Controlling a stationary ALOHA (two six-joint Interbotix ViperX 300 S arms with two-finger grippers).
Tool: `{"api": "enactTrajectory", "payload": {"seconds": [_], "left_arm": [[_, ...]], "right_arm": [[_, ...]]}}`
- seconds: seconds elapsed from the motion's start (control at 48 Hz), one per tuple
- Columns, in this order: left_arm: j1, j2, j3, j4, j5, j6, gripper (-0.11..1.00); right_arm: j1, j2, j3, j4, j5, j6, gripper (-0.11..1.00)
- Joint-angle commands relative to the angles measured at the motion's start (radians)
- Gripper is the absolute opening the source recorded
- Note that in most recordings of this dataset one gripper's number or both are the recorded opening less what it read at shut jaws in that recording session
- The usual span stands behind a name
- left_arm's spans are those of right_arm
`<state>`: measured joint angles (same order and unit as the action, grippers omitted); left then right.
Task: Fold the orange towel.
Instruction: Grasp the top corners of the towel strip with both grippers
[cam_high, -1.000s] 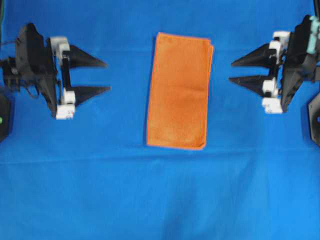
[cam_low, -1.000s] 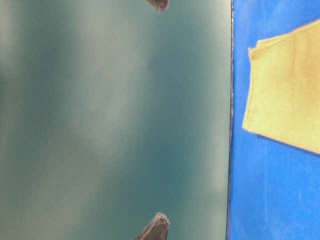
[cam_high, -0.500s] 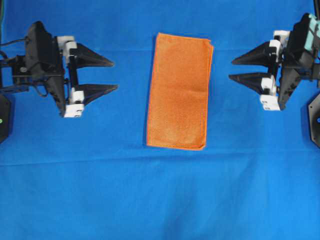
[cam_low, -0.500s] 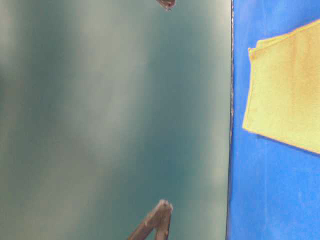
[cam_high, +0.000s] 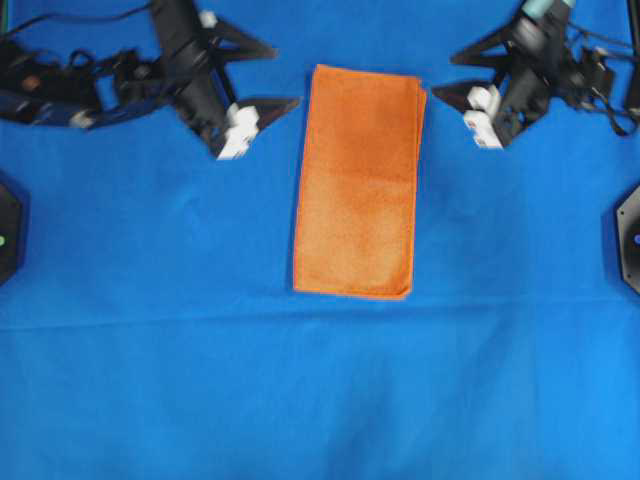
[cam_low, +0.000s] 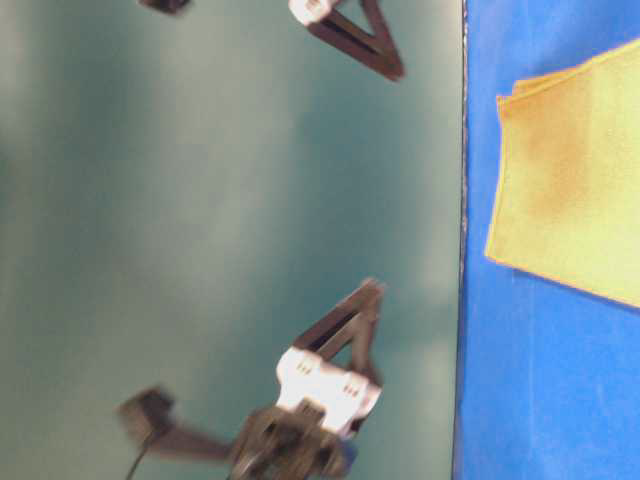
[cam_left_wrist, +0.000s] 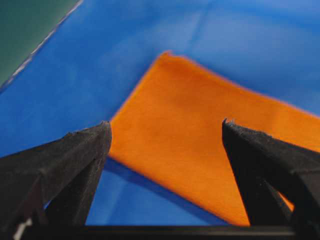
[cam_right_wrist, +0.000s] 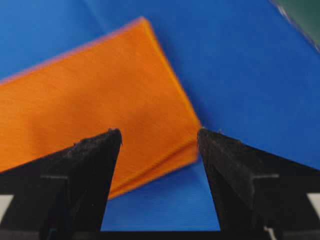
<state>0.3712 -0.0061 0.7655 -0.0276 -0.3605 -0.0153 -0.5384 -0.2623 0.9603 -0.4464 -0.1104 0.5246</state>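
Observation:
The towel's far edge (cam_high: 370, 74) runs at a slant. That will make the orange towel (cam_high: 357, 185) fold over crooked and leave a near piece of the towel showing when I fold its far corners over.
The orange towel (cam_high: 358, 180) lies flat on the blue table, folded into a tall rectangle with its layered edges on the right. It also shows in the table-level view (cam_low: 570, 180). My left gripper (cam_high: 285, 75) is open and empty just left of the towel's far left corner. In the left wrist view (cam_left_wrist: 165, 125) the towel (cam_left_wrist: 200, 145) lies ahead between the jaws. My right gripper (cam_high: 445, 75) is open and empty just right of the far right corner. In the right wrist view (cam_right_wrist: 159, 132) the towel's layered corner (cam_right_wrist: 90, 100) lies ahead.
The blue cloth (cam_high: 320, 400) covers the whole table. Black arm bases stand at the left edge (cam_high: 8, 230) and the right edge (cam_high: 630, 235). A green wall (cam_low: 200, 240) lies beyond the table's far edge.
Both arms have swung from the table's sides toward the far edge and inward, to the towel's two far corners. Both grippers stay open. The towel has not moved.

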Motion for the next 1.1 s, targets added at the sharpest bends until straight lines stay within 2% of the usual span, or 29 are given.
{"api": "enactTrajectory", "payload": {"seconds": [0.0,0.375,0.667,0.729,0.792,0.979,1.042,1.084], "left_arm": [[0.025,0.064,-0.069,0.002,-0.008,0.002,0.9],[0.081,0.351,-0.233,0.002,-0.009,0.002,0.9],[0.086,0.396,-0.253,0.002,-0.009,0.002,0.85],[0.086,0.396,-0.25,0.0,-0.005,0.0,0.79],[0.084,0.396,-0.245,0.002,0.0,0.002,0.67],[0.084,0.394,-0.241,0.006,0.0,0.003,0.16],[0.083,0.394,-0.241,0.006,0.0,0.015,0.04],[0.081,0.394,-0.242,0.008,0.0,0.028,0.02]], "right_arm": [[-0.026,0.078,-0.049,-0.003,-0.028,-0.003,0.65],[-0.08,0.339,-0.124,-0.003,-0.097,-0.009,0.65],[-0.086,0.413,-0.137,-0.003,-0.13,-0.011,0.64],[-0.086,0.414,-0.135,-0.005,-0.13,-0.011,0.62],[-0.084,0.411,-0.132,-0.008,-0.13,-0.012,0.55],[-0.072,0.411,-0.132,-0.026,-0.13,-0.012,0.04],[-0.072,0.411,-0.133,-0.026,-0.13,-0.011,0.03],[-0.071,0.411,-0.135,-0.026,-0.129,-0.012,0.03]]}}
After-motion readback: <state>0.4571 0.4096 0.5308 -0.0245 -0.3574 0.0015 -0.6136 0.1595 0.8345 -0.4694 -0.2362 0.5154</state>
